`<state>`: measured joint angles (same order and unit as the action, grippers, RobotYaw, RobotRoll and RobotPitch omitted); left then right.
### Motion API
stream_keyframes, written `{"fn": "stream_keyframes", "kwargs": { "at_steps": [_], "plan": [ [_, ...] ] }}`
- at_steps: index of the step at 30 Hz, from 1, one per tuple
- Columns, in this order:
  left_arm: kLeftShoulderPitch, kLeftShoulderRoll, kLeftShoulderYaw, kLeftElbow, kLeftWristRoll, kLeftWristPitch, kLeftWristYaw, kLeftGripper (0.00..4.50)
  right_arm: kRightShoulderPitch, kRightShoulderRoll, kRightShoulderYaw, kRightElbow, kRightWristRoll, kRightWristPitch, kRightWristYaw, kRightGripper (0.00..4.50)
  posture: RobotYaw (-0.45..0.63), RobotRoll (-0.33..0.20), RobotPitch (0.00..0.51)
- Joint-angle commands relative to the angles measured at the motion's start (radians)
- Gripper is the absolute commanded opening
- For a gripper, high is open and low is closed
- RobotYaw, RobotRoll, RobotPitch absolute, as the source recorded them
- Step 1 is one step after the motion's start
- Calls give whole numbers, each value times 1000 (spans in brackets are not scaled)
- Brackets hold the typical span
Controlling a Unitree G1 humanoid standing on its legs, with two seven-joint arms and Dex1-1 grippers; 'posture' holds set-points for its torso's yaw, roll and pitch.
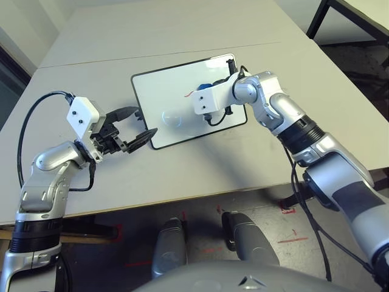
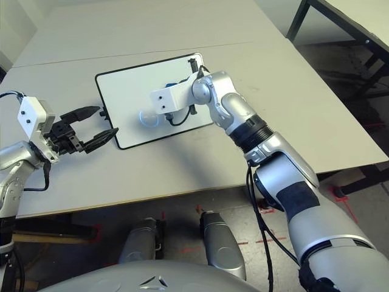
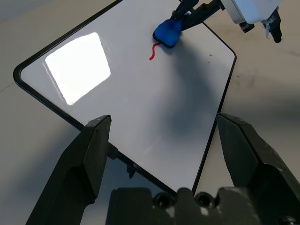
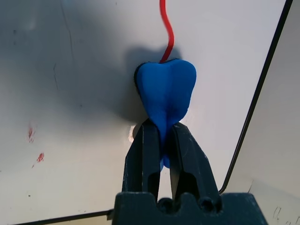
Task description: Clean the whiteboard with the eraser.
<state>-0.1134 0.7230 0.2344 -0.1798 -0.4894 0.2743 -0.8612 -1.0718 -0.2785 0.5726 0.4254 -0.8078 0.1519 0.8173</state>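
The red line (image 1: 188,94) reaches beyond the wide end of the blue eraser. Next, I wipe the eraser back over the line toward the whiteboard's middle (image 1: 182,101) with my right gripper.
The whiteboard (image 1: 173,100) lies flat on the grey table, tilted, with a thin red line (image 3: 153,50) drawn on it. My right gripper (image 4: 161,129) is shut on the blue eraser (image 4: 166,89) at its narrow end. The eraser's wide end rests on the board at the foot of the red line (image 4: 166,28), near the board's far right part (image 1: 203,86). Faint red smudges (image 4: 31,133) mark the board beside it. My left gripper (image 1: 144,121) stands open at the board's near left edge, and that edge runs between its fingers (image 3: 96,140).
The table's front edge (image 1: 182,199) runs just behind my arms. A seam (image 1: 182,50) crosses the tabletop beyond the board. A black-legged table (image 1: 355,15) stands at the far right. A black cable (image 1: 27,121) loops from my left wrist.
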Motion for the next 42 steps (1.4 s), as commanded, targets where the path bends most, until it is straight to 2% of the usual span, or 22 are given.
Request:
{"fn": "stream_keyframes", "kwargs": {
  "at_steps": [1, 13, 22, 33, 42],
  "plan": [
    [5, 2, 8, -9, 7, 2, 5, 4500, -9, 22, 25, 4, 3, -13, 3, 89, 4, 0, 120],
    [18, -7, 8, -7, 9, -9, 6, 4500, -13, 92, 56, -7, 7, -45, 8, 89, 18, 0, 121],
    [23, -9, 8, -5, 10, -12, 5, 4500, -18, 97, 61, 8, 1, -48, -6, 89, 19, 0, 122],
    [9, -10, -1, 16, 13, -25, -4, 4500, -55, 23, 56, 78, -18, -61, -24, 89, 4, 0, 117],
    [1, -11, -5, 25, 15, -31, -8, 4500, -29, -67, 70, 73, -31, -77, 0, 89, 4, 0, 117]
  ]
}}
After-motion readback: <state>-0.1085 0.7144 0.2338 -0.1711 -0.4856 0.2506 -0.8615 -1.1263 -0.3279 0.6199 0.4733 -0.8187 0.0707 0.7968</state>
